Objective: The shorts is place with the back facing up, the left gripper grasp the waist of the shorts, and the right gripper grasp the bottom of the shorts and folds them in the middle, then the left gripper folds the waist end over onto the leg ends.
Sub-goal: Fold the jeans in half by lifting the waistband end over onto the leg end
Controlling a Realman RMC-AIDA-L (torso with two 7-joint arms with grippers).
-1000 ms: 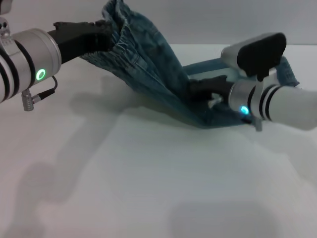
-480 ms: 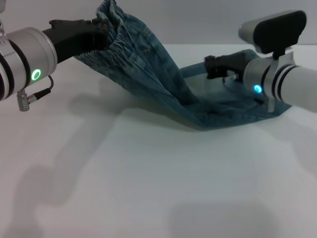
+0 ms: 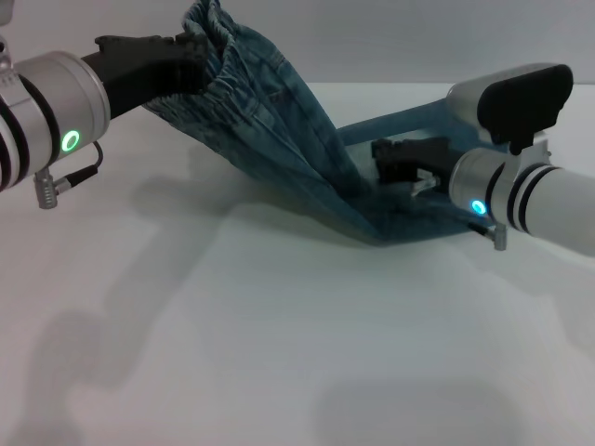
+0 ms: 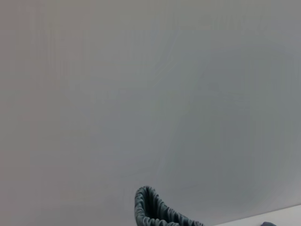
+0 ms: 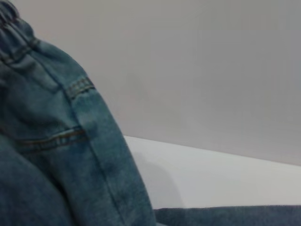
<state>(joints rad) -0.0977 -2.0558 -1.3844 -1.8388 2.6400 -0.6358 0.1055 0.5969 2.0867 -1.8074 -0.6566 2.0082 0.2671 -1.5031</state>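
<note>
Next, I push the slope's foot (image 3: 365, 219) back under the waist with my right gripper before my left gripper folds it over, because the denim slopes far out (image 3: 288, 149) from the lifted waist.
The blue denim shorts (image 3: 279, 130) hang from their elastic waist, which my left gripper (image 3: 195, 60) holds shut and lifted at the upper left. From there the cloth slopes down to the leg ends (image 3: 418, 218), lying flat on the white table (image 3: 279, 325). My right gripper (image 3: 386, 160) hovers low over that flat part, right beside the sloping cloth. A bit of gathered waistband (image 4: 155, 212) shows in the left wrist view. Denim with seams (image 5: 56, 155) fills one side of the right wrist view.
A pale wall (image 3: 418, 37) stands behind the table. White tabletop spreads out in front of the shorts and both arms.
The right gripper rose and pulled right off the cloth, then came back down and left toward the fold. The left gripper kept the waist raised, shifting only slightly.
</note>
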